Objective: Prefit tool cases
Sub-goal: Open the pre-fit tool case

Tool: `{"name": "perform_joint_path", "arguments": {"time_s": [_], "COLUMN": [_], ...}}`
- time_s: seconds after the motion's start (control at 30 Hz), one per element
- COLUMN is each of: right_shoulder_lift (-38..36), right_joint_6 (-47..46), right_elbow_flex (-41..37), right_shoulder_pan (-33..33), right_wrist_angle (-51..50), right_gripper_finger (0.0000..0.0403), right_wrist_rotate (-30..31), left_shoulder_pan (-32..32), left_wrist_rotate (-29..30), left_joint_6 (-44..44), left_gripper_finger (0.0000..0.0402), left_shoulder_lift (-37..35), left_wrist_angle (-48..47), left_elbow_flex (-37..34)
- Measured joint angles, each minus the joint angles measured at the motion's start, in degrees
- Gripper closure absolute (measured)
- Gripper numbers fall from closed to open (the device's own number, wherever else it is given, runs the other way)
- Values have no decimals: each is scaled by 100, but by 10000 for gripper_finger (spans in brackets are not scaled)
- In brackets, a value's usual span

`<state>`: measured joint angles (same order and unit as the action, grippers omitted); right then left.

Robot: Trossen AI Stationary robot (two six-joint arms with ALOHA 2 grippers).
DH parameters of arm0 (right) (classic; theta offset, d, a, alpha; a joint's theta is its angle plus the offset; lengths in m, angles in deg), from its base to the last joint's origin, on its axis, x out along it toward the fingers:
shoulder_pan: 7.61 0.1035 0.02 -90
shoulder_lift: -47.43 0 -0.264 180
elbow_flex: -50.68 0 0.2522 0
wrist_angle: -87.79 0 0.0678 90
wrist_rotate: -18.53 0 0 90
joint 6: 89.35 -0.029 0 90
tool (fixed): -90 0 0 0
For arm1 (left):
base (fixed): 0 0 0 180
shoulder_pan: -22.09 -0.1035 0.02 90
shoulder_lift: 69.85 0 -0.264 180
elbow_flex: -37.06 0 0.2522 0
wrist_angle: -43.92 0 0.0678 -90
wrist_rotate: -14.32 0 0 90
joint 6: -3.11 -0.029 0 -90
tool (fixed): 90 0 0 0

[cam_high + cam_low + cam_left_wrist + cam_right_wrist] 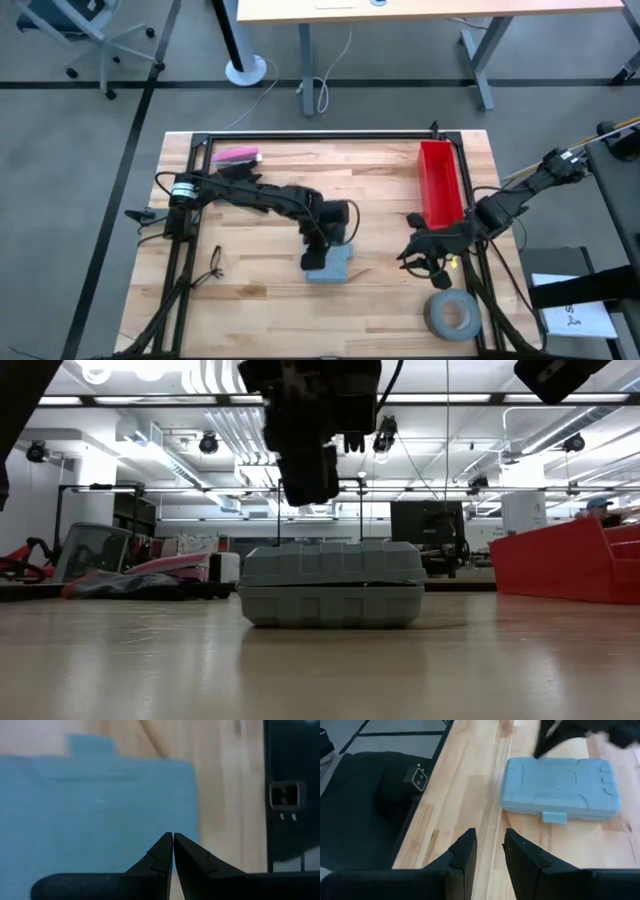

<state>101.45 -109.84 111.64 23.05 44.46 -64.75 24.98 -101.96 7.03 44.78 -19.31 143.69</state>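
Note:
My left gripper needs to work the latch tab of the tool case, but the tool case lies too far to the right for that. I should first move its right end to the left and set it square.
The grey-blue tool case lies shut and flat on the wooden table, a little right of centre near the front; it also shows in the low view. My left gripper is shut and points steeply down over the case's left end. The low view shows the left gripper with a gap above the lid. My right gripper stands to the right of the case, fingers a little apart with nothing between them, facing the side that has the latch tab.
A red bin stands at the back right, just behind the right arm. A grey tape roll lies at the front right. A pink object sits at the back left. Black frame rails edge the table.

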Motion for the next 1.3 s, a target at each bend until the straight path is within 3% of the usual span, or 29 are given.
{"name": "perform_joint_path", "arguments": {"time_s": [0.1, 0.3, 0.67, 1.03, 1.3], "right_shoulder_lift": [9, 19, 132, 129, 125], "right_joint_6": [-10, -45, -46, -55, -191], "right_elbow_flex": [0, 0, -5, -6, -7], "right_shoulder_pan": [10, 10, 8, 8, 9], "right_wrist_angle": [65, 157, 156, 155, 159], "right_gripper_finger": [327, 321, 316, 323, 311], "right_wrist_rotate": [130, 237, 382, 537, 702], "left_shoulder_pan": [83, 44, -465, -898, -863], "left_wrist_rotate": [51, 801, 1826, 2256, 2347], "left_joint_6": [49, 276, 315, -189, -919], "left_gripper_finger": [381, 381, 381, 381, 381], "left_shoulder_lift": [11, 11, -68, -188, -494], "left_wrist_angle": [91, 238, 581, 405, 224], "left_elbow_flex": [-190, -556, -829, -856, -680]}}
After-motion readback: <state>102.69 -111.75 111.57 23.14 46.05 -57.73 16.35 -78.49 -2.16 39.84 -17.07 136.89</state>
